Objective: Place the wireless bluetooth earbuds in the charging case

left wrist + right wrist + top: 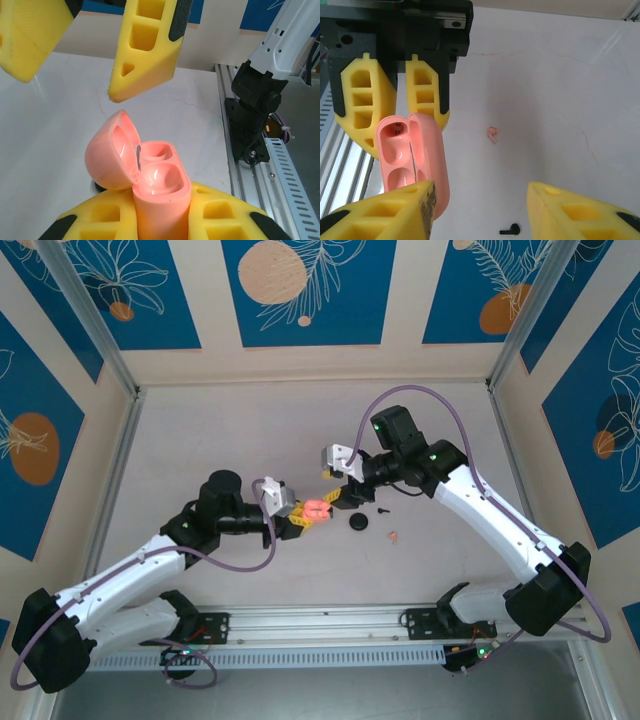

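The open charging case (317,510) in the robot's left gripper crowds the path to the pink earbud (492,134), so the robot should move the case aside before its right gripper reaches down.
The salmon-pink charging case (161,187) stands upright with its lid (111,150) flipped open, and both sockets look empty. My left gripper (161,216) is shut on its lower body; the same case (316,508) and left gripper (303,518) sit mid-table in the top view. My right gripper (480,212) is open just above and beside the case (415,155), touching nothing, and shows again (333,492) from the top. One pink earbud (492,134) lies loose on the table to the right of the case, also seen from above (393,536).
A small black earbud-shaped piece (510,230) lies on the table near the right gripper, also (383,510). A flat black round disc (358,522) rests just right of the case. The aluminium rail (260,165) and arm base run along the near edge.
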`<state>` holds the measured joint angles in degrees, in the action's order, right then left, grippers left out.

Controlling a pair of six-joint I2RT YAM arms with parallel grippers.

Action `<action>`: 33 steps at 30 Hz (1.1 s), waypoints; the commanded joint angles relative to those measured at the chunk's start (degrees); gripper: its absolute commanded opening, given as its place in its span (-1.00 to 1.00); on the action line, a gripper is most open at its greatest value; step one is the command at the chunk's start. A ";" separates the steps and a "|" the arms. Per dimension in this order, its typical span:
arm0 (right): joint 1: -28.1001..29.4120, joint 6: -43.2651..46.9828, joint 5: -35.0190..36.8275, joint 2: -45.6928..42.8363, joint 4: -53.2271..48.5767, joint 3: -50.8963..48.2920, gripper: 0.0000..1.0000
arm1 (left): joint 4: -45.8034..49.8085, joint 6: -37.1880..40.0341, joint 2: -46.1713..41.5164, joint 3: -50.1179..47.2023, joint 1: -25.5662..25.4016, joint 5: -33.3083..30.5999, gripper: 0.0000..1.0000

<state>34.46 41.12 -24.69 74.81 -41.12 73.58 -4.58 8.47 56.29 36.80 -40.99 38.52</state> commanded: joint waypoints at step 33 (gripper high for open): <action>5.85 -10.76 4.62 10.64 -6.19 2.54 0.08 | 5.17 -24.15 -5.58 -7.70 28.80 -18.49 -0.68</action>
<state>36.71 21.45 -23.75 83.44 -43.55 74.96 -0.30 -13.13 50.28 30.09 -14.63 21.17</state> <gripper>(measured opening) 0.536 0.195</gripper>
